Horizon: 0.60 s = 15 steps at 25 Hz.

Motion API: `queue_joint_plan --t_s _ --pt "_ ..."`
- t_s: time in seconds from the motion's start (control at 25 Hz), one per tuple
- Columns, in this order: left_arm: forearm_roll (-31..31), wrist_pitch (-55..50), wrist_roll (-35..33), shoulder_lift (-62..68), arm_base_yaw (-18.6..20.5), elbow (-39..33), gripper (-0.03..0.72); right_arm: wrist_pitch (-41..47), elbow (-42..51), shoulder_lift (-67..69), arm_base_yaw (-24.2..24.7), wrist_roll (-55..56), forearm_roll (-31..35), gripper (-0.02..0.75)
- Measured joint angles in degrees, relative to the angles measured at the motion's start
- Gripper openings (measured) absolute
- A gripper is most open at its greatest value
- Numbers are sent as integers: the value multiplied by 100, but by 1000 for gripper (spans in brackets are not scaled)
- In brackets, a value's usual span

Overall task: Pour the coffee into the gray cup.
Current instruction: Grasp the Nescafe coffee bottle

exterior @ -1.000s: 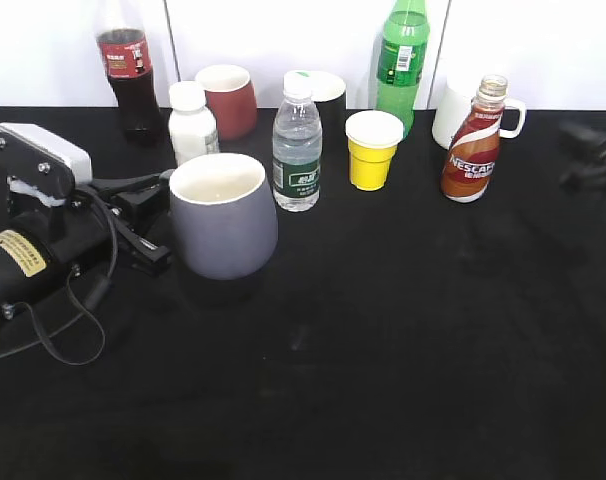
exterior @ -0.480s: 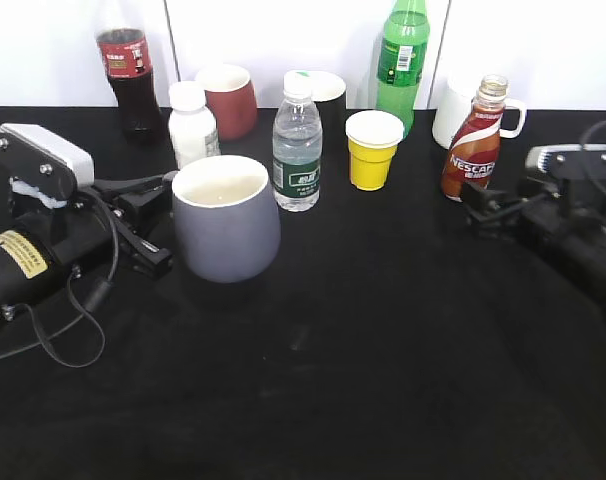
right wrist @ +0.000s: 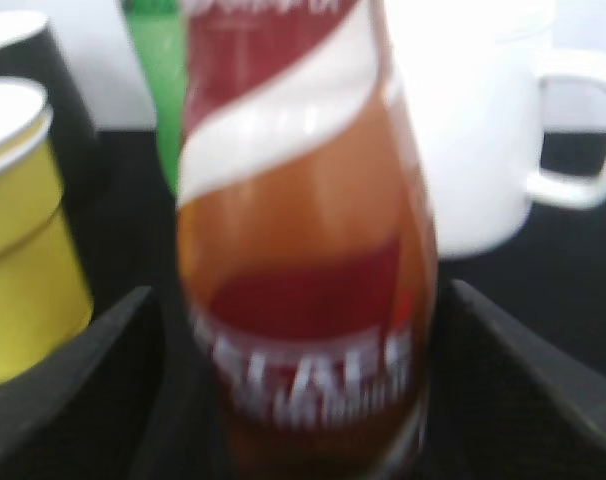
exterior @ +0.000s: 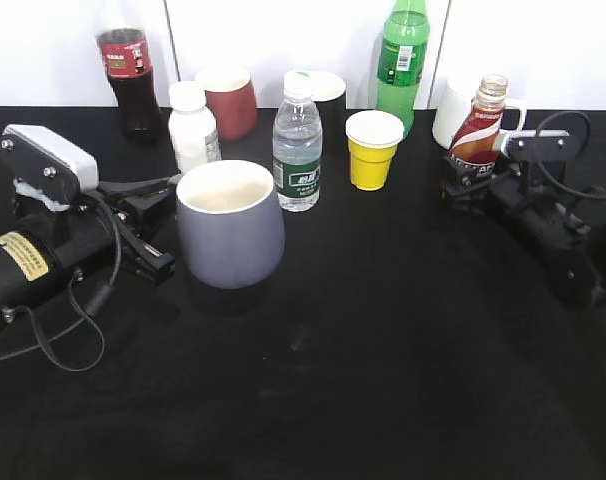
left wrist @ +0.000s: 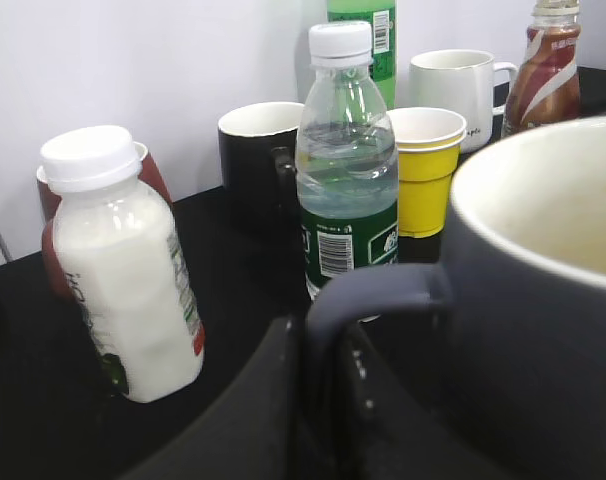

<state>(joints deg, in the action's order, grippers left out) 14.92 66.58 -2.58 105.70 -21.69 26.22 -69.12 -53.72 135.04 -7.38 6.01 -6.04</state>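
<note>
My gripper will pour a thin brown stream at once when it tips the coffee bottle over the gray cup, because the coffee bottle's clear opening (exterior: 493, 84) is already uncapped.
The gray cup (exterior: 230, 225) is held up above the black table at the left, its cream inside showing. My left gripper (exterior: 158, 215) is shut on the cup's loop handle (left wrist: 373, 290), with the cup body (left wrist: 543, 300) just beyond my left gripper (left wrist: 323, 390). The coffee (exterior: 480, 125) is a small Nescafe bottle standing upright at the back right. My right gripper (exterior: 468, 185) is open, with one finger on each side of the bottle's lower body. In the blurred right wrist view the coffee (right wrist: 303, 250) fills the space between the fingers (right wrist: 523, 370) of my right gripper (right wrist: 303, 400).
Along the back stand a cola bottle (exterior: 125, 60), a white milk bottle (exterior: 193, 122), a dark red cup (exterior: 229, 98), a water bottle (exterior: 297, 145), a black cup (exterior: 326, 95), a yellow cup (exterior: 372, 148), a green bottle (exterior: 401, 60) and a white mug (exterior: 453, 110).
My right arm has come in from the right and brought its open fingers around the coffee bottle. The left gripper has shifted the gray cup slightly to the right.
</note>
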Motion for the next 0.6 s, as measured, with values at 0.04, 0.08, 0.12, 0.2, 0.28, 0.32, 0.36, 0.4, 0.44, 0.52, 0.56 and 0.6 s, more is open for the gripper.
queue_joint_plan --t_s 0.04,0.08,0.12,0.2,0.28,0.32,0.36,0.4,0.44,0.52,0.56,0.6 --pt "0 0 0 0 0 0 63 -12 -106 72 0 0 0 628" --pt "3 0 0 0 0 0 63 -25 -198 177 0 0 0 628" --pt "3 0 0 0 0 0 63 -25 -269 288 0 0 -5 628" --pt "28 0 0 0 0 0 63 -25 -415 432 0 0 -5 622" --pt "35 0 0 0 0 0 63 -25 -596 470 0 0 -27 611" --pt "42 0 0 0 0 0 63 -25 -675 490 0 0 -27 608" --pt "42 0 0 0 0 0 63 -19 -745 504 0 0 -27 601" --pt "45 0 0 0 0 0 63 -19 -784 510 0 0 -27 594" --pt "45 0 0 0 0 0 63 -2 -855 524 0 0 -27 589" --pt "56 0 0 0 0 0 63 26 -993 626 0 0 -27 587" --pt "56 0 0 0 0 0 63 39 -1039 698 0 0 -27 587" --pt "59 0 0 0 0 0 63 48 -1059 741 0 0 -27 583"
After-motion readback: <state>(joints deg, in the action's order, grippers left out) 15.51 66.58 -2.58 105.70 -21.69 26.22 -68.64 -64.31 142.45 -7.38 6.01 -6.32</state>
